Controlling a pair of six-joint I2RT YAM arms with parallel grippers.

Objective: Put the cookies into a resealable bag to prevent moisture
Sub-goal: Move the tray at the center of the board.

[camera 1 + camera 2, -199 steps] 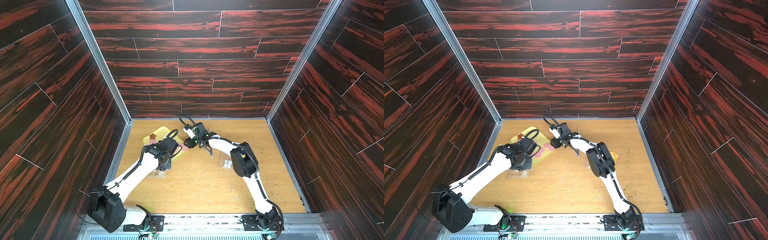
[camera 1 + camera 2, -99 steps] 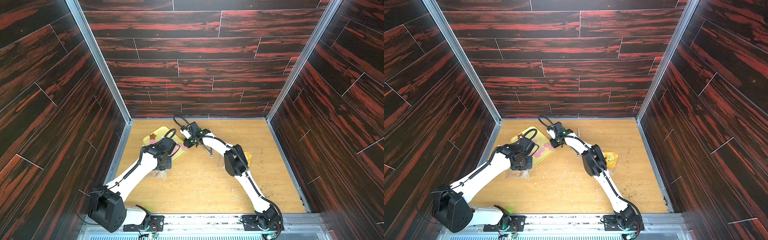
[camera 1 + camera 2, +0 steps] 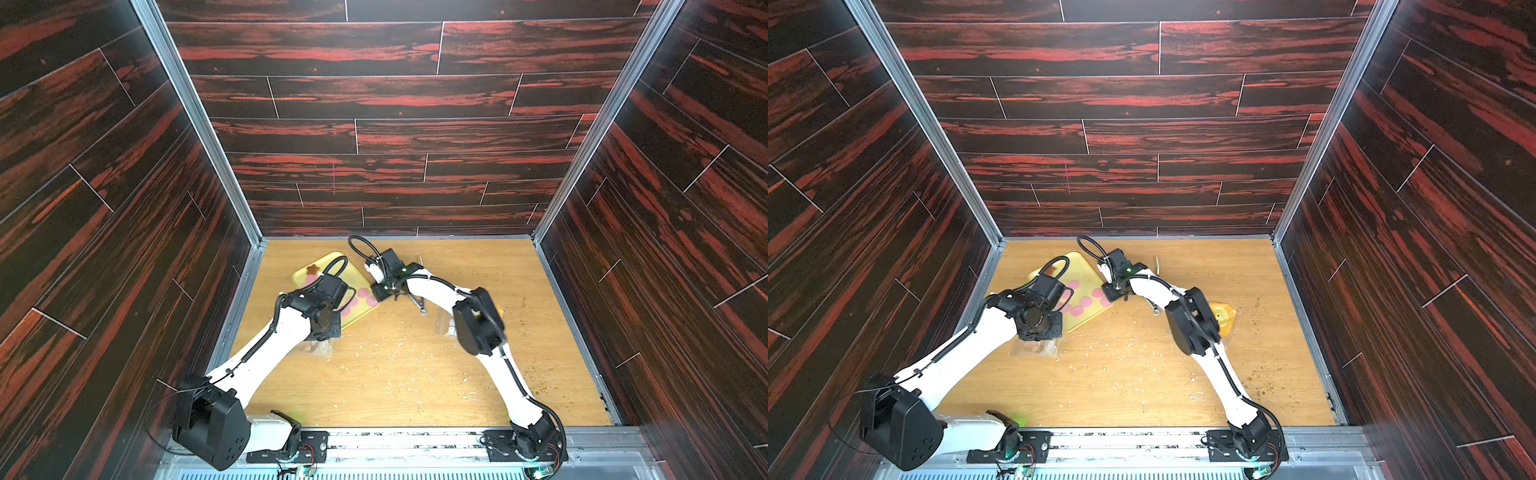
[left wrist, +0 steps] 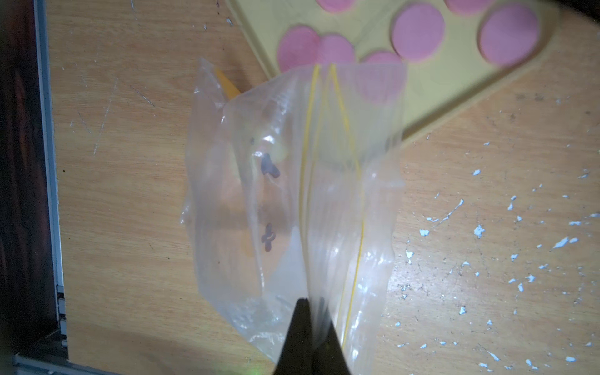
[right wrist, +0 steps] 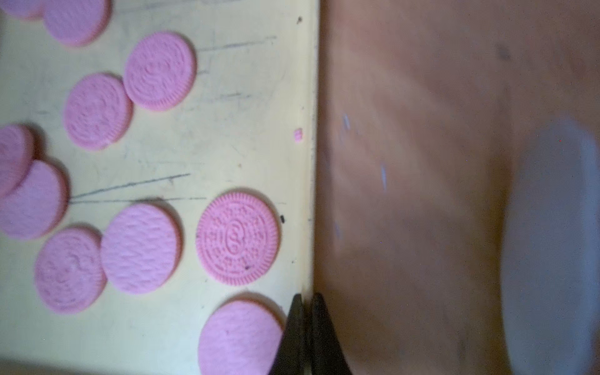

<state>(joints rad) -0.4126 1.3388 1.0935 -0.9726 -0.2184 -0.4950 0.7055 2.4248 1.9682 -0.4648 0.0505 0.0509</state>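
I keep pulling with my right gripper, which pinches the slanting tray's rim [image 5: 310, 268] beside the cookies, toward me until the tray [image 3: 352, 297] lies straight, and then let go.
Several pink round cookies [image 5: 238, 238] lie on the yellow tray [image 5: 227, 130], seen in both top views [image 3: 363, 293] [image 3: 1086, 302] and in the left wrist view [image 4: 418, 31]. A brown star cookie [image 3: 312, 270] sits at the tray's far end. My right gripper [image 5: 306, 297] is shut on the tray's rim at its near right side [image 3: 380, 293], beside a cookie. My left gripper [image 4: 312, 300] is shut on the mouth edge of a clear resealable bag [image 4: 292, 194]. The bag hangs crumpled just in front of the tray [image 3: 318, 349], and its mouth overlaps the tray's corner.
A second clear bag with a yellow print [image 3: 1223, 316] lies on the table under my right arm's elbow. A thin metal tool [image 3: 417, 305] lies beside the right forearm. White crumbs [image 3: 374, 353] are scattered over the wooden table. Dark walls enclose three sides.
The right gripper has gone from part open to shut, closing on the tray's rim, and its elbow has swung right. The left gripper has kept its hold on the bag.
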